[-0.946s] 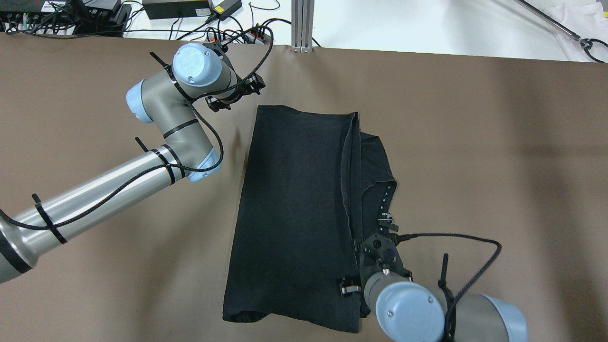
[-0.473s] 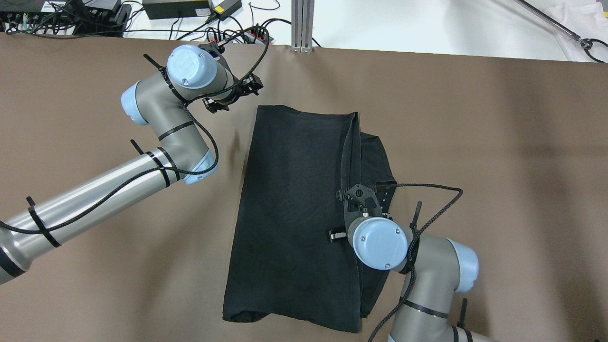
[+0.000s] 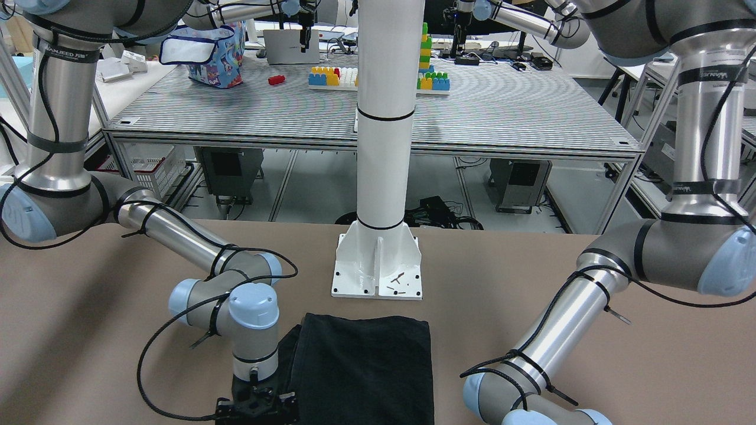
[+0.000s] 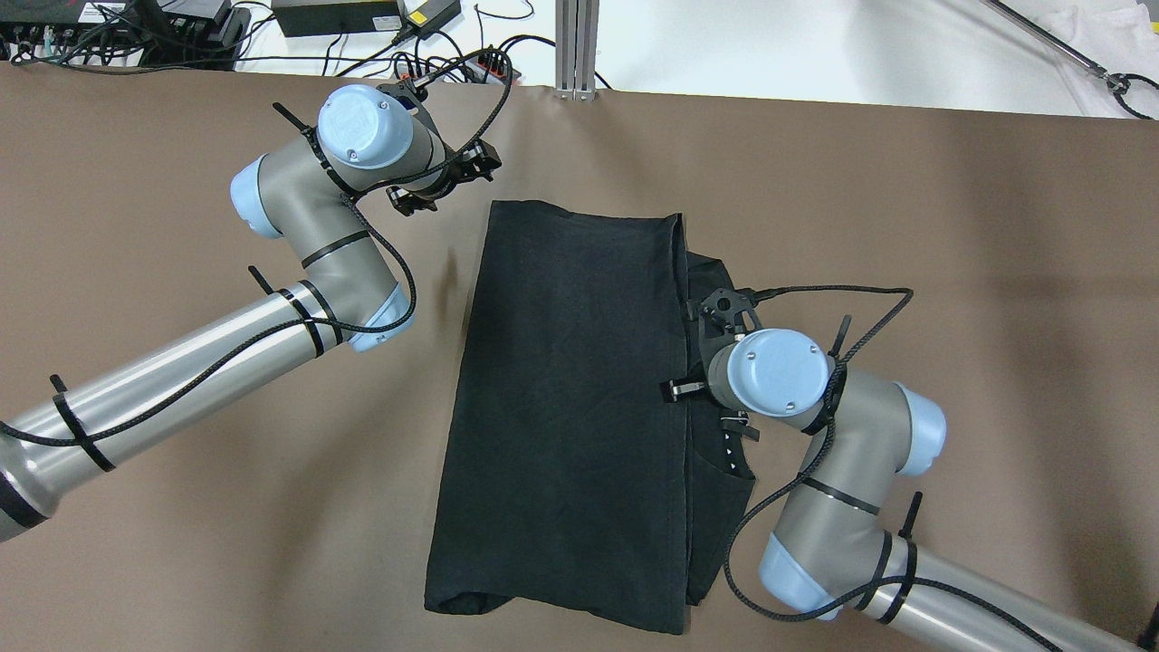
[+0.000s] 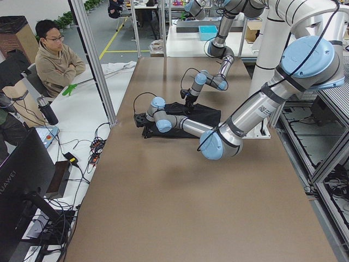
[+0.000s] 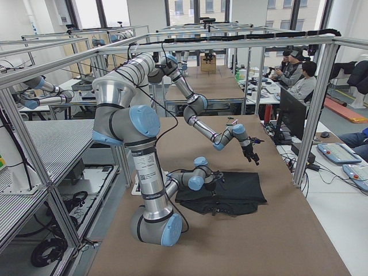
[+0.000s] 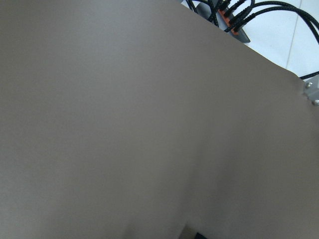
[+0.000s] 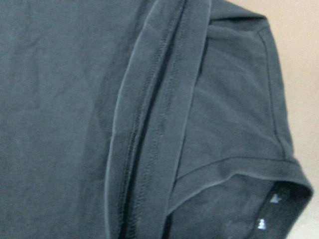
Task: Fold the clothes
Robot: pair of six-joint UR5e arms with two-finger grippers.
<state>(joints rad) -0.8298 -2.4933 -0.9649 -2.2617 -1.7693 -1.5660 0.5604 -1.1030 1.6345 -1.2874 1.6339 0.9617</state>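
The robot's right gripper is halfway along the clothes' folded edge, so it should lift clear and grip the clothes' corner closest to the white column before folding.
The clothes point(image 4: 561, 389) are one black piece lying flat in the middle of the brown table point(image 4: 951, 272), folded lengthwise, with a sleeve and hem sticking out along the right edge. It also shows in the front view point(image 3: 366, 366) and fills the right wrist view point(image 8: 60, 99). My right wrist point(image 4: 765, 371) hovers over the cloth's right edge at mid-length; its fingertips show from under it, spread apart. My left gripper point(image 4: 441, 181) sits off the cloth's far left corner, over bare table; it is open.
The white column's base plate point(image 3: 378, 265) stands just behind the cloth's near end. Cables and a power strip point(image 4: 453, 68) lie past the table's far edge beside an aluminium post point(image 4: 577, 45). A seated person point(image 5: 54, 60) is beyond the table.
My right arm has moved forward along the cloth's right edge, from its near end to about mid-length. My left arm shifted slightly left. The folded-back strip along the cloth's right edge has been flattened out; the rest of the cloth has not moved.
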